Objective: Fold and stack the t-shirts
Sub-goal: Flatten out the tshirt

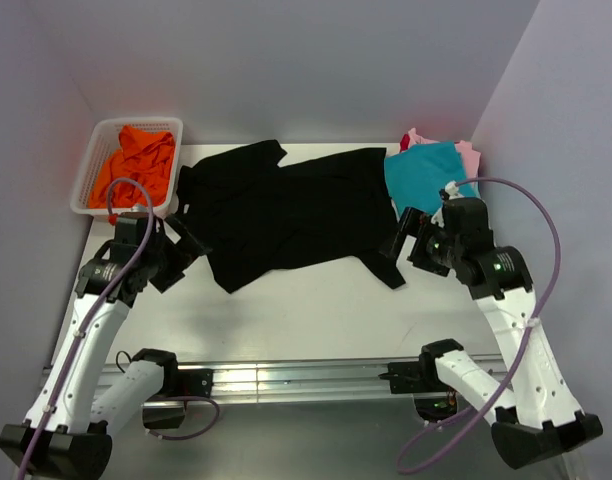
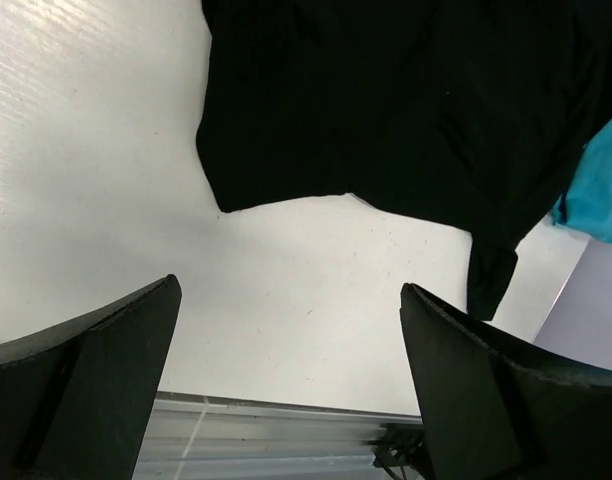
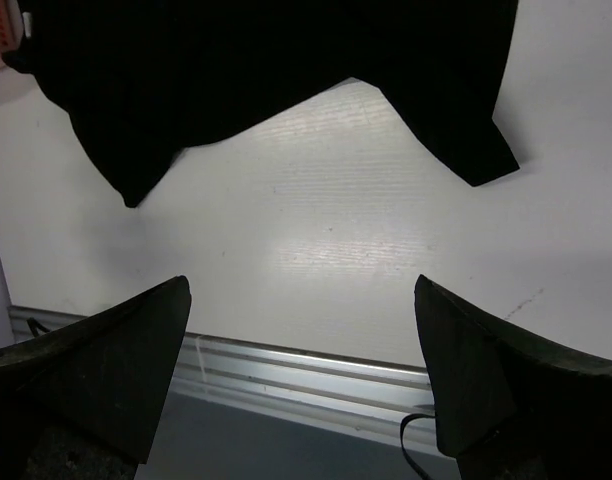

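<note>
The black shirt's near corner [image 1: 229, 284] is lying free in front of my left gripper's open fingers. I should keep moving down to that corner until the fingers are on both sides of its cloth.
A large black t-shirt [image 1: 286, 210] lies spread and rumpled across the middle of the white table, and it also shows in the left wrist view [image 2: 386, 100] and the right wrist view [image 3: 266, 60]. A folded teal t-shirt [image 1: 426, 178] lies on a pink one [image 1: 468, 152] at the back right, with a bit of red [image 1: 406, 143] behind it. An orange t-shirt [image 1: 136, 165] fills the basket. My left gripper [image 1: 191, 258] [image 2: 288, 290] is open and empty beside the black shirt's left edge. My right gripper [image 1: 404, 240] [image 3: 301, 285] is open and empty at its right sleeve.
A white mesh basket [image 1: 86, 205] stands at the back left corner. Grey walls close in the back and both sides. A metal rail [image 1: 306, 378] runs along the near table edge between the arm bases. The teal shirt's edge shows in the left wrist view [image 2: 601, 190].
</note>
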`<move>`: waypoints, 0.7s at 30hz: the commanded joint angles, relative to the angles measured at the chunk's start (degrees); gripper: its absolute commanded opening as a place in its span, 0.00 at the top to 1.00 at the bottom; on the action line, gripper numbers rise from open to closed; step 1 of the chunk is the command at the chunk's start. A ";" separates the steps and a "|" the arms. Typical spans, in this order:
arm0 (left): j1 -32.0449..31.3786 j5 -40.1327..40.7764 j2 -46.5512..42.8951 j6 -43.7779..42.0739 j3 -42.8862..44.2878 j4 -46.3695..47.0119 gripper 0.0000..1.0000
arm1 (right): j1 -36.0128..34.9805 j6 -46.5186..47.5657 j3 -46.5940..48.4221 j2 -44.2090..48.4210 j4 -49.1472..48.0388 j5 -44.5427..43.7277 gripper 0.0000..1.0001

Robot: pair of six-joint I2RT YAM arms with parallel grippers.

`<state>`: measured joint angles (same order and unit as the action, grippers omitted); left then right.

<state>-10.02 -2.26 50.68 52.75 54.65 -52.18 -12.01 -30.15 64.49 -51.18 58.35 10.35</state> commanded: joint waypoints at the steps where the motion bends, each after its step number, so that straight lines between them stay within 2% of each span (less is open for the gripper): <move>1: -0.26 2.00 -2.51 -0.63 -0.07 -1.25 0.02 | -0.73 0.36 -1.20 4.68 0.19 -3.84 0.00; 8: -0.35 2.00 1.43 -3.79 -3.06 3.21 0.03 | -0.73 -1.39 -2.52 10.74 3.53 -7.53 0.00; 15: -0.26 2.00 14.25 -5.81 -3.76 8.67 0.11 | -0.73 -8.51 -7.53 9.87 4.06 -6.75 0.00; 16: -0.26 3.91 15.58 -5.91 -3.68 8.85 0.11 | -0.73 -9.13 -7.97 10.04 4.06 -6.66 0.00; 21: 0.18 2.79 22.35 -7.66 -5.69 16.29 0.12 | -0.73 -11.42 -4.91 9.60 8.09 -10.25 0.00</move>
<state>-10.07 0.01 70.87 47.44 50.33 -43.11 -12.40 -38.96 56.80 -42.11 64.53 3.09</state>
